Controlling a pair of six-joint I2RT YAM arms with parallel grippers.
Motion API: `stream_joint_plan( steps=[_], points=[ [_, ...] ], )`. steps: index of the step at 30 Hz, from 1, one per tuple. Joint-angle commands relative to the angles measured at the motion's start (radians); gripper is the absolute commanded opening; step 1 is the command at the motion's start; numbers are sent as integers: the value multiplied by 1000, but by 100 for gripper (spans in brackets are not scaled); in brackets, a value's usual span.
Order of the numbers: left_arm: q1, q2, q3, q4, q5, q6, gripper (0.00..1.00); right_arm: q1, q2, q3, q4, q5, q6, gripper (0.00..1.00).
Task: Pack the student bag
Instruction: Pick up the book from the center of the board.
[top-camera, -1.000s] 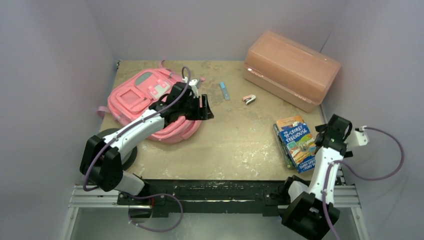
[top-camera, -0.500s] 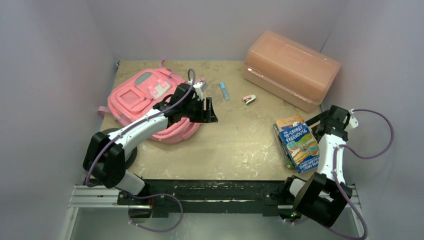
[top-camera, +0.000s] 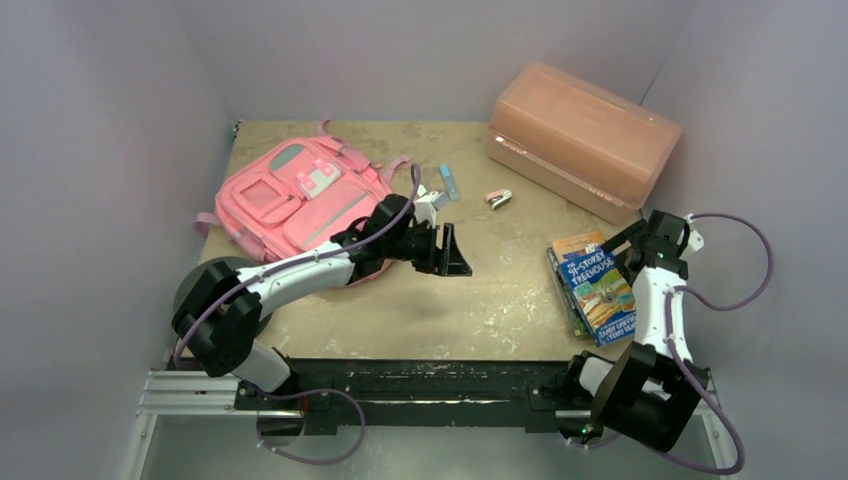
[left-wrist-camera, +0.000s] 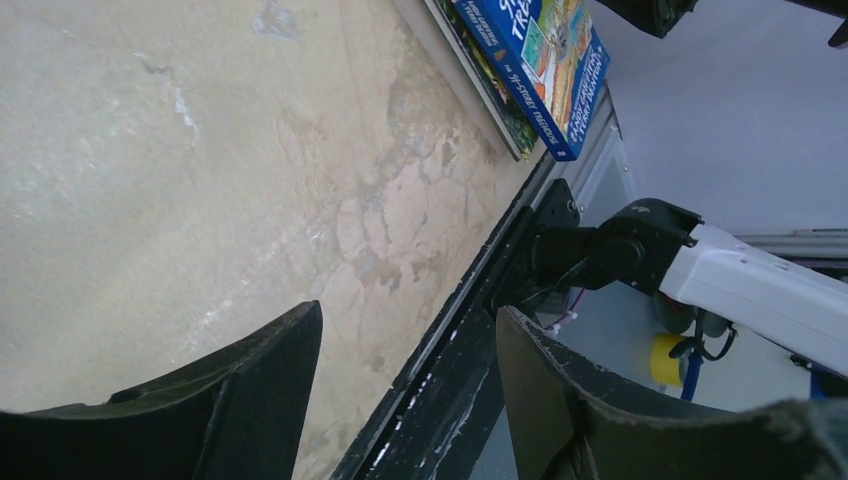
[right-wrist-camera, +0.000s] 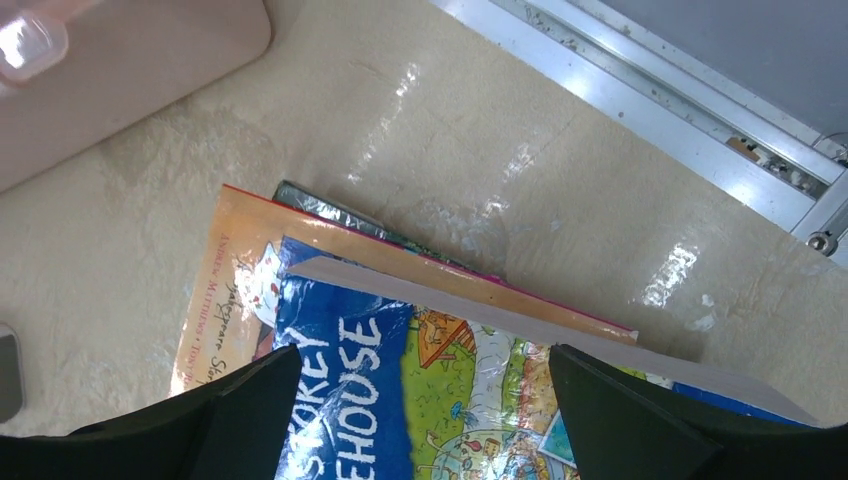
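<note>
The blue book is lying flat on the stack, short of my left gripper, so I should push its page side with my right gripper until my left gripper takes it.
The student bag lies flat at the back left of the table, a soft pink backpack with its front pockets up. My left gripper hangs just right of it over bare tabletop, open and empty; its fingers frame the table's front edge. A stack of books lies at the right, the blue "Treehouse" cover on top of an orange one. My right gripper hovers open over the stack's far end, and its fingertips straddle the blue cover without touching it.
A rigid translucent orange-pink box stands at the back right. A small blue item and a small pink-and-white item lie between bag and box. A black disc sits under the left arm. Walls close in on three sides.
My left gripper has moved right, off the bag and out over bare table. The right wrist has swung up and in over the far end of the books.
</note>
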Motion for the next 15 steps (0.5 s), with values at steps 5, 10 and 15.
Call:
stream_joint_plan(
  steps=[5, 10, 15],
  points=[
    [-65, -43, -80, 227, -42, -109, 64, -33, 9, 14, 60, 7, 36, 99],
    [-101, -22, -117, 321, -87, -171, 64, -33, -5, -4, 50, -72, 35, 99],
    [-131, 64, -126, 458, -108, -258, 64, -30, -13, 3, 23, -129, 18, 99]
  ],
)
